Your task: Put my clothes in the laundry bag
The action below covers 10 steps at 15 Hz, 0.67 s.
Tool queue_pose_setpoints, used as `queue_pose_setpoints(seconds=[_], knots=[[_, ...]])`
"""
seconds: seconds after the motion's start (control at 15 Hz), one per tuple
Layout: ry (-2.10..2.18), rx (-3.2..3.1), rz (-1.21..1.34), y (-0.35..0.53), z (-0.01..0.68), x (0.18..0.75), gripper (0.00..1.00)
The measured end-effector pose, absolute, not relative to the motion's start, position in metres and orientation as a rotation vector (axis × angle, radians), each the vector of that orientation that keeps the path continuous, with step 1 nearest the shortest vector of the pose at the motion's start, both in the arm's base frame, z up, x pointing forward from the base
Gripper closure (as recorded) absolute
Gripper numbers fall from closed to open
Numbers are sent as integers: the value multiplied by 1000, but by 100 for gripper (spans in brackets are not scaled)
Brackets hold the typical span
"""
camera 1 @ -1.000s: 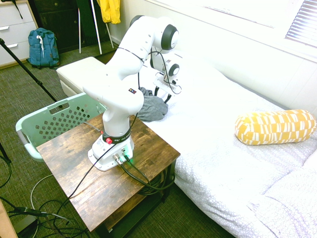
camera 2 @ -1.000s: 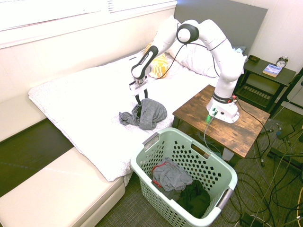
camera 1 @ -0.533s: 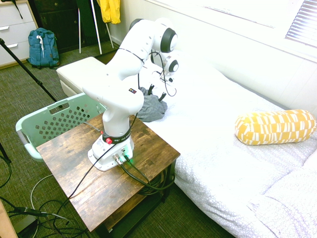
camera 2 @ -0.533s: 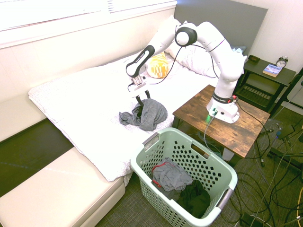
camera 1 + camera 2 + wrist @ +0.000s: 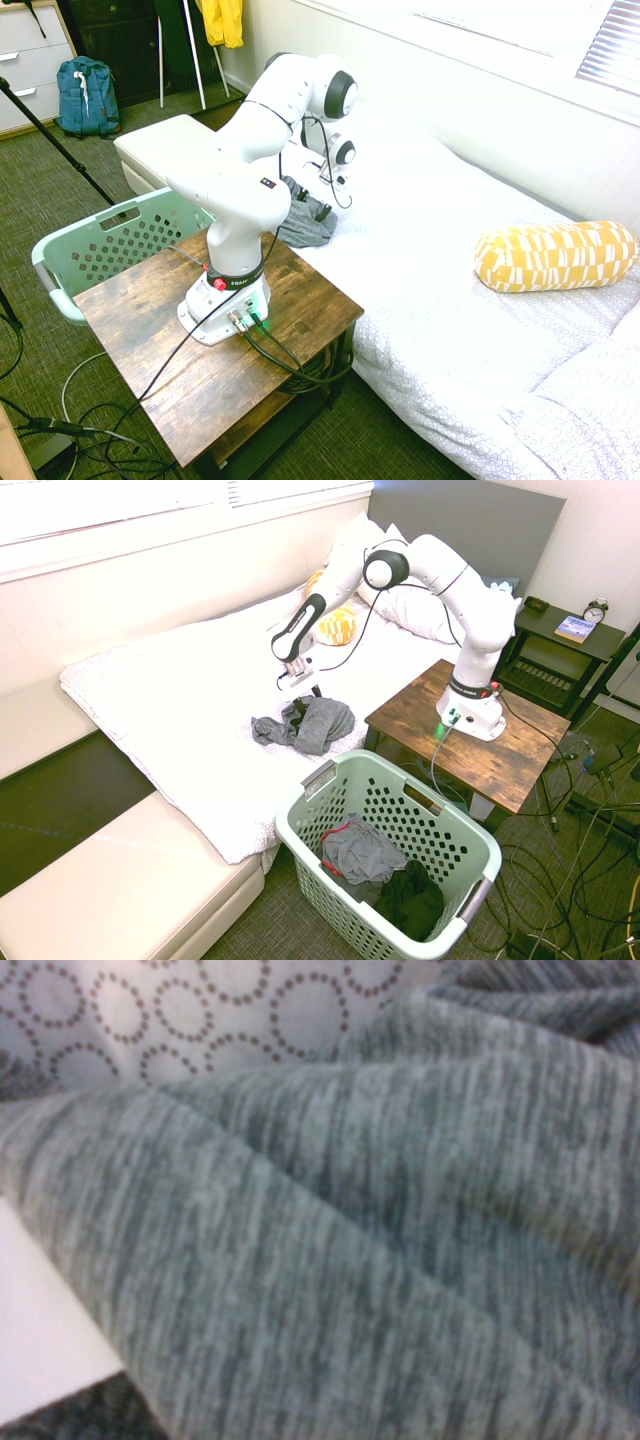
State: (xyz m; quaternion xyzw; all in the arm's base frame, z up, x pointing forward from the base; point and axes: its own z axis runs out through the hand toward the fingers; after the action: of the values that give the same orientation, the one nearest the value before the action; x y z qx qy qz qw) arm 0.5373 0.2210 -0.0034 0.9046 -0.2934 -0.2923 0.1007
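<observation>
I expect the grey garment (image 5: 309,223) to bunch up under my gripper and sag as it follows when I lift, because it lies in slack, overlapping folds (image 5: 325,1200).
The clothes (image 5: 318,726), a crumpled dark grey garment, lie on the white bed near its edge, beside the wooden side table. My gripper (image 5: 306,701) points down with its fingers open, pressed into the top of the garment (image 5: 306,224). Nothing is lifted. The wrist view is filled with striped grey fabric (image 5: 350,1240) from very close, with a strip of the circle-printed bedsheet (image 5: 200,1010) beyond it. The laundry bag (image 5: 478,842), a mint green perforated basket, stands on the floor in front of the bed and holds grey and dark clothes (image 5: 362,854). In the first exterior view the basket (image 5: 118,243) sits behind the table.
The wooden side table (image 5: 210,360) carries the arm's base. A yellow-and-white bolster (image 5: 555,255) lies further up the bed. A white bench (image 5: 130,880) stands at the bed's foot. A blue backpack (image 5: 85,95) and a hanging yellow garment (image 5: 222,20) are far back.
The arm has swung and lowered the gripper from just above the garment down onto it. The garment and basket have not moved.
</observation>
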Motion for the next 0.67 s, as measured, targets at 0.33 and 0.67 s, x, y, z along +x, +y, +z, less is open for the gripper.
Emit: queue_pose_setpoints(seconds=[0.33, 0.67], knots=[[-835, 2702, -842, 219, -2, 530, 100], [-827, 2725, -811, 217, 11, 527, 100]])
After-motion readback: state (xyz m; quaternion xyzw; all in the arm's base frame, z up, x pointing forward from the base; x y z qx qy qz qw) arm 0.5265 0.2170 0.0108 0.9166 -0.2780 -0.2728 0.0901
